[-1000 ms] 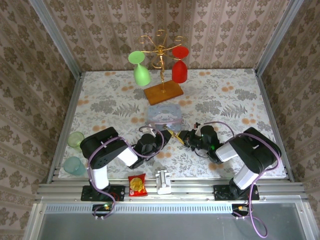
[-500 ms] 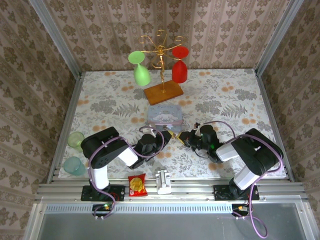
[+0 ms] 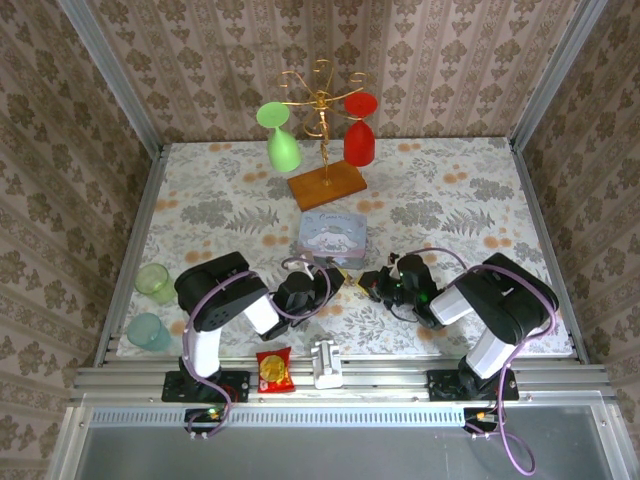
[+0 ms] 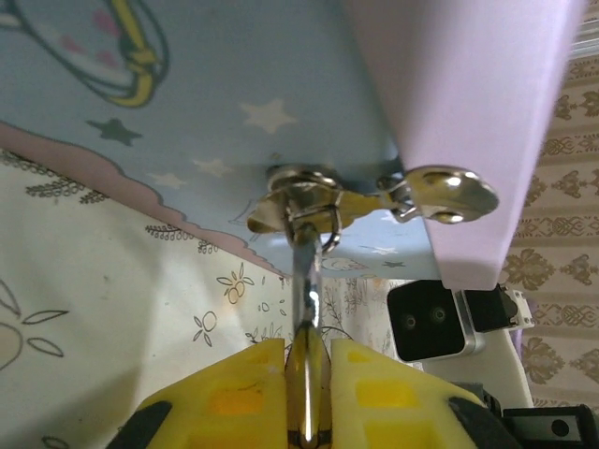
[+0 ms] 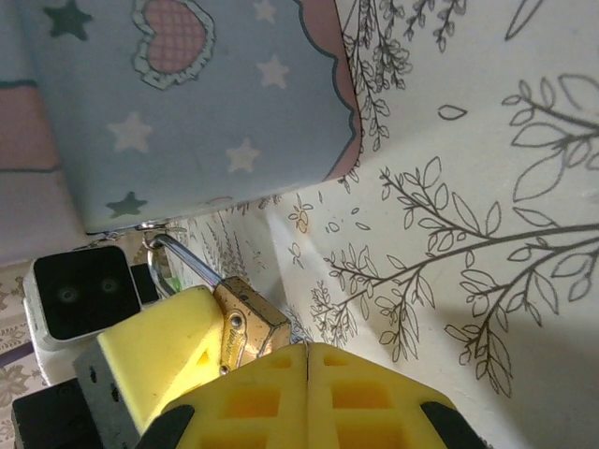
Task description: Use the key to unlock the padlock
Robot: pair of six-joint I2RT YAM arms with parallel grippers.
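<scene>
My right gripper is on a line that the padlock body (image 5: pixel 251 325) slants away from, so next my right gripper opens, lines up with the padlock and grabs the key (image 5: pixel 300 334) straight on.
The brass padlock (image 5: pixel 245 327) hangs by its silvery shackle (image 4: pixel 305 281) from the hasp (image 4: pixel 299 201) of the blue-grey tin box (image 3: pixel 331 238). My left gripper (image 4: pixel 307 344) is shut on the padlock (image 4: pixel 307 398) body, seen edge-on between the yellow pads. My right gripper (image 5: pixel 307 348) is shut, its pads pressed together right at the padlock's bottom end. The key shows only as a thin silvery sliver (image 5: pixel 296 341) at that seam. From above, the left gripper (image 3: pixel 325 283) and right gripper (image 3: pixel 368 285) face each other, with the padlock (image 3: pixel 348 277) between them, just in front of the box.
A gold wire rack (image 3: pixel 322 110) on a wooden base holds a green glass (image 3: pixel 283 145) and a red glass (image 3: pixel 359 140) at the back. Two green cups (image 3: pixel 152 278) stand at the left edge. A red snack packet (image 3: pixel 274 370) lies on the front rail.
Both grippers and the padlock have drifted slightly toward the near edge. The right gripper's pads have closed tight. The tin box sits a little squarer than before.
</scene>
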